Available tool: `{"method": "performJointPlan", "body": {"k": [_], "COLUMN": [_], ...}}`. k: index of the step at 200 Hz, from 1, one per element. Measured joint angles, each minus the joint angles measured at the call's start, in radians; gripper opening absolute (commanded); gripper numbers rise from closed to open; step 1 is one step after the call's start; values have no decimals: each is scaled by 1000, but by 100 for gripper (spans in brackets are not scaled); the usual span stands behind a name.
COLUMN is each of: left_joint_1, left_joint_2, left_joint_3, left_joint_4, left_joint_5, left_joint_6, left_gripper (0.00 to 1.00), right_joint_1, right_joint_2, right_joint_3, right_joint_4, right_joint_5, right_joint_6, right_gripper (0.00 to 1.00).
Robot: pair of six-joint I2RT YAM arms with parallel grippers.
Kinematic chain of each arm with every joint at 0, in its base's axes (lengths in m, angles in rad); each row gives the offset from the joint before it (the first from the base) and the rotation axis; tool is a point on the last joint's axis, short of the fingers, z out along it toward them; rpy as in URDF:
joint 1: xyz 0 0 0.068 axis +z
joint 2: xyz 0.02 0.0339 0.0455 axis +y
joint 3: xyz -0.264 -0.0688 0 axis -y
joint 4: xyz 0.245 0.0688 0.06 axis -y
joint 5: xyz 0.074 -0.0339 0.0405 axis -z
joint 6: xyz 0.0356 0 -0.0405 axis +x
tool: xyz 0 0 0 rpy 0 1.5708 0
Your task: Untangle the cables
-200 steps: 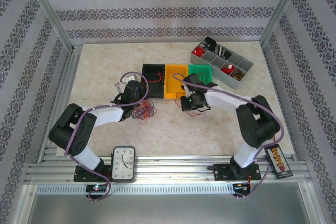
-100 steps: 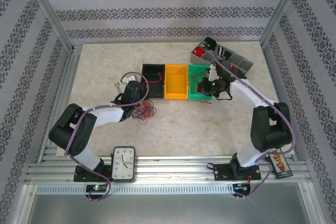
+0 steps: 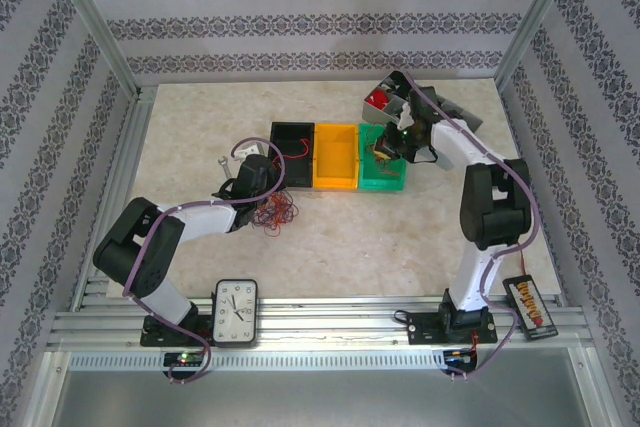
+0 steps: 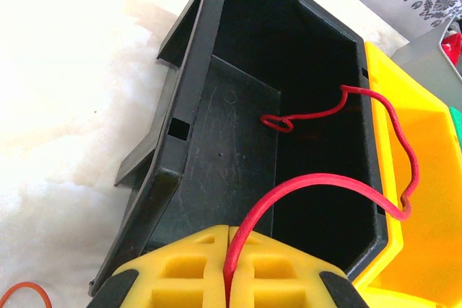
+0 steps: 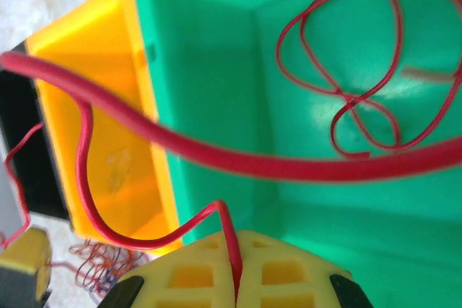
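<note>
My right gripper is holding the red cable (image 5: 222,211) over the green bin, clear of the tangle, so I should keep lowering it until it meets the red loops (image 5: 350,99).
My left gripper (image 4: 229,257) is shut on a thin red cable (image 4: 317,179). That cable arcs over the black bin (image 4: 238,142) to the yellow bin's rim (image 4: 426,178), and its end lies inside the black bin. In the top view the left gripper (image 3: 265,167) sits at the black bin's near left corner, with a tangle of red, orange and dark blue cables (image 3: 273,213) just in front of it. My right gripper (image 5: 236,265) is shut on another red cable (image 5: 130,239) that runs left over the yellow bin (image 5: 108,113). It hangs over the green bin (image 5: 216,70), where red cable loops (image 5: 346,77) lie.
The black bin (image 3: 292,152), yellow bin (image 3: 336,155) and green bin (image 3: 372,179) stand side by side mid-table. Behind them at the right is a grey compartment tray (image 3: 455,115). A clock (image 3: 236,312) and a small device (image 3: 530,307) rest at the near rail.
My right arm has swung from the table's middle to the back right and now hangs over the green bin with its red cable. The left arm has not moved.
</note>
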Motion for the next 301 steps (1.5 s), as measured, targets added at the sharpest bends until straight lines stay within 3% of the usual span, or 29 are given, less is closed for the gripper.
{"method": "performJointPlan", "body": {"k": [101, 243, 301], "left_joint_1": [0, 0, -1], "left_joint_2": [0, 0, 0], "left_joint_3": [0, 0, 9], "left_joint_4": [-6, -8, -14], "left_joint_5": [0, 0, 1], "left_joint_6": [3, 8, 8], "left_gripper": [0, 0, 0], "right_joint_1": [83, 150, 158], "right_joint_2": [250, 332, 301], "right_joint_3": [318, 326, 285], "right_joint_4": [-277, -215, -185], "right_joint_5": [330, 479, 472], "right_joint_6": [-44, -32, -31], "right_gripper": [6, 8, 20]}}
